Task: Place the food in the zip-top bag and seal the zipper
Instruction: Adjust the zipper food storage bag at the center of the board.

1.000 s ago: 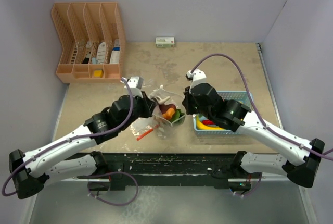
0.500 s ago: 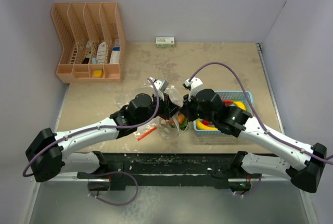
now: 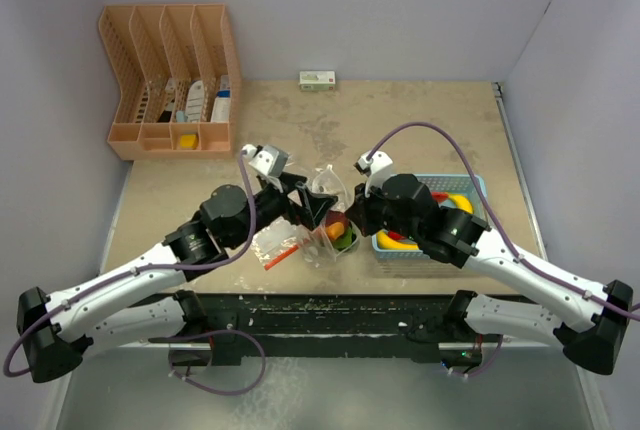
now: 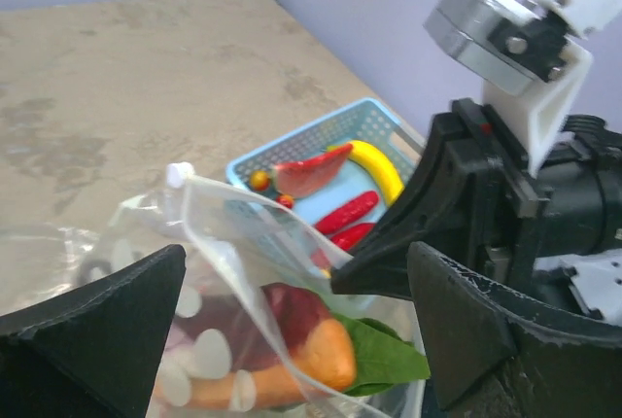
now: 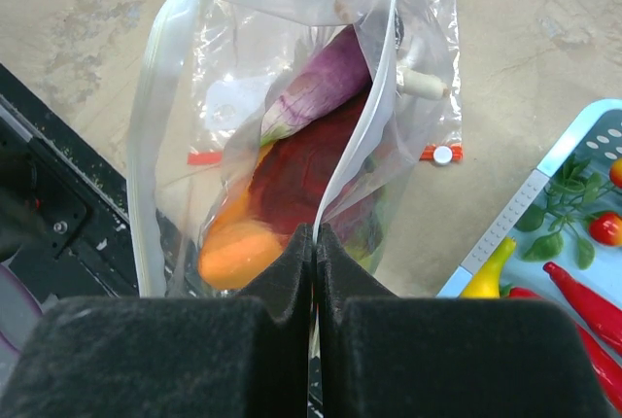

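I should move my left gripper back and pinch both of the bag's edges together with it beside the white zipper tab before sealing, because the bag's opening is wide open.
The zip-top bag stands open mid-table, with orange, dark red, purple and green food inside it. My right gripper is shut on the bag's near mouth edge and holds it up. My left gripper is open, its fingers spread on either side of the bag's mouth, gripping nothing. From above, the left gripper sits just left of the bag and the right gripper just right of it. A second, flat bag with a red-orange strip lies beside the bag. More food lies in the basket.
The light blue basket sits right of the bag, under my right arm, with yellow, red and green pieces. An orange desk organizer stands at the back left. A small white box rests against the back wall.
My left gripper swung right over the bag's mouth, then opened wide and drew back a little to the left. The right gripper stayed shut on the bag's edge.
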### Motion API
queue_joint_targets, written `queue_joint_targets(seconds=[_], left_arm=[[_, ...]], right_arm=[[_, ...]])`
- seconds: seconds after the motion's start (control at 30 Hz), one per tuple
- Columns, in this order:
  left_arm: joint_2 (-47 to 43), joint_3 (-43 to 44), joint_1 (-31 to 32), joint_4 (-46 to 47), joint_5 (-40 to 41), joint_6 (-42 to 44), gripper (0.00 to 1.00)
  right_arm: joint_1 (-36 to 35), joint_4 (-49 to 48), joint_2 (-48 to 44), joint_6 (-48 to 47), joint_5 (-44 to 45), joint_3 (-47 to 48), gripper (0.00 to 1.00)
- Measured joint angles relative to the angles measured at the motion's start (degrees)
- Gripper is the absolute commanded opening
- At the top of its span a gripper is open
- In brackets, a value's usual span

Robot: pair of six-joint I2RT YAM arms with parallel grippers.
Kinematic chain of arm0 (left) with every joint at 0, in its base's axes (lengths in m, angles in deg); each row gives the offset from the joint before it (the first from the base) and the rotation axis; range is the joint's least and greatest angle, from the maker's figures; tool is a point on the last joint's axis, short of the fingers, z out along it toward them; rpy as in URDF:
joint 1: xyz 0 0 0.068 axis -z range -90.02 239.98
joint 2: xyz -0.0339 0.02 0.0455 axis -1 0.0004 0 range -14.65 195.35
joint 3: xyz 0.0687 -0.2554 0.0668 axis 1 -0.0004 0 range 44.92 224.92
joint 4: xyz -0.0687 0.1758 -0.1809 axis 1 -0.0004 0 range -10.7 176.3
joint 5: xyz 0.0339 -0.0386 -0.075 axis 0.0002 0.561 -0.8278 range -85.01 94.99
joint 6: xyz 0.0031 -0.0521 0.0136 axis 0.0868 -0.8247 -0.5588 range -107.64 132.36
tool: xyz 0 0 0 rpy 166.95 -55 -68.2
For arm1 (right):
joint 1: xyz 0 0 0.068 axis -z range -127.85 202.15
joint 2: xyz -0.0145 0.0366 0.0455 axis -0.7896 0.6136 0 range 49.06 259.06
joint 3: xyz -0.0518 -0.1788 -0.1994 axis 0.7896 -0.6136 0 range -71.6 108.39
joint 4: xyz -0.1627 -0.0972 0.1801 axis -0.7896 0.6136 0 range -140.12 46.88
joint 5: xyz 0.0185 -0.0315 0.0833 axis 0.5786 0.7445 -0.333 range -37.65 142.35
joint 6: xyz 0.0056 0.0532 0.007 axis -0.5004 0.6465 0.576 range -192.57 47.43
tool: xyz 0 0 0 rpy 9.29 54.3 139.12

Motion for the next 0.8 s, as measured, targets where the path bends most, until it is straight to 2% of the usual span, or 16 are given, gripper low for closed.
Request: queue_joint_targets(seconds=[0.27,0.4,0.57,0.67,0.8], left_arm=[[-2.38,-0.83,-1.01,-2.86,18.51,2.62,0.99],[-1.27,-3.69,-7.56,-0.59,21.09,1.77,0.99],[4.72,-7.08,-19.06,4.76,17.53,-2.21,0.99],[8.92,-8.15,-22.51,9.99,11.76,-3.67,0.99],[13.49,-8.17,-25.49,18.86,-0.31,-2.84,0.99]], right_arm=[[0.00,-0.22,0.13,-0.68,-0.02,0.00,0.00],[0.00,-0.17,0.13,-1.20,-0.04,0.00,0.00],[0.00,-0.11,0.13,-1.73,-0.11,0.00,0.00],[0.00,0.07,0.13,-1.95,-0.44,0.00,0.00],[0.00,0.85,0.04,-2.36,-1.16,0.00,0.00]])
